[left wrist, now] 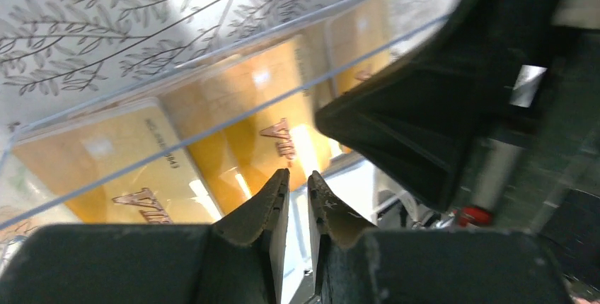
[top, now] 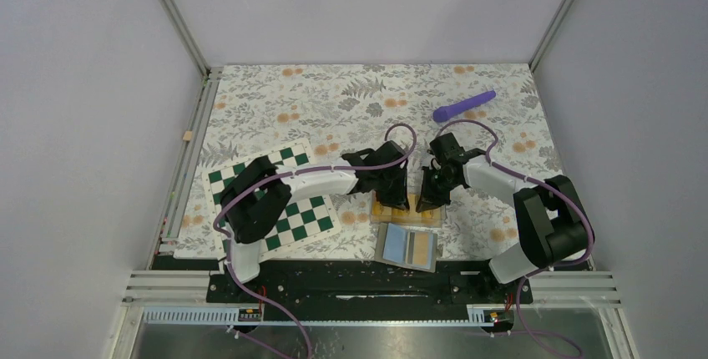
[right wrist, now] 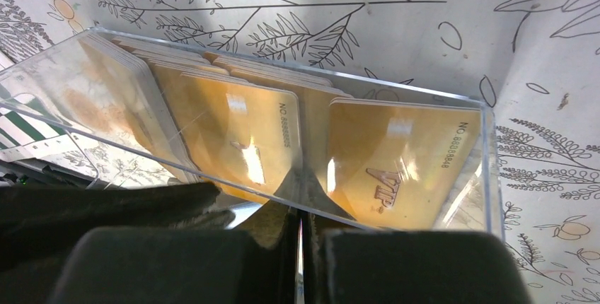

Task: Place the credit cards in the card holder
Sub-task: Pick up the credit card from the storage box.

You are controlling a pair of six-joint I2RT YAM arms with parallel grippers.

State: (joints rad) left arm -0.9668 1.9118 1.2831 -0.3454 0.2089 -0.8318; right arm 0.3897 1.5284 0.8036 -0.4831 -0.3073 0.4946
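Note:
The card's corner is at my right gripper's shut fingers, so I should open them, take the card's near edge and shift the card within the box for my left gripper to grip and lift out.
Several orange-yellow credit cards lie fanned in a clear plastic box at the middle of the table. The cards fill part of the left wrist view. There my left gripper hangs at the box's near side, its jaws a narrow slit apart with nothing between them. My right gripper is shut, its tips against the box's clear near wall, with cards behind it. In the top view my left gripper and right gripper face each other over the box. The card holder, blue-grey with striped slots, lies just in front.
A green-and-white chessboard lies under the left arm. A purple rod rests at the back right. The floral cloth covers the table, and metal rails run along its left and near edges.

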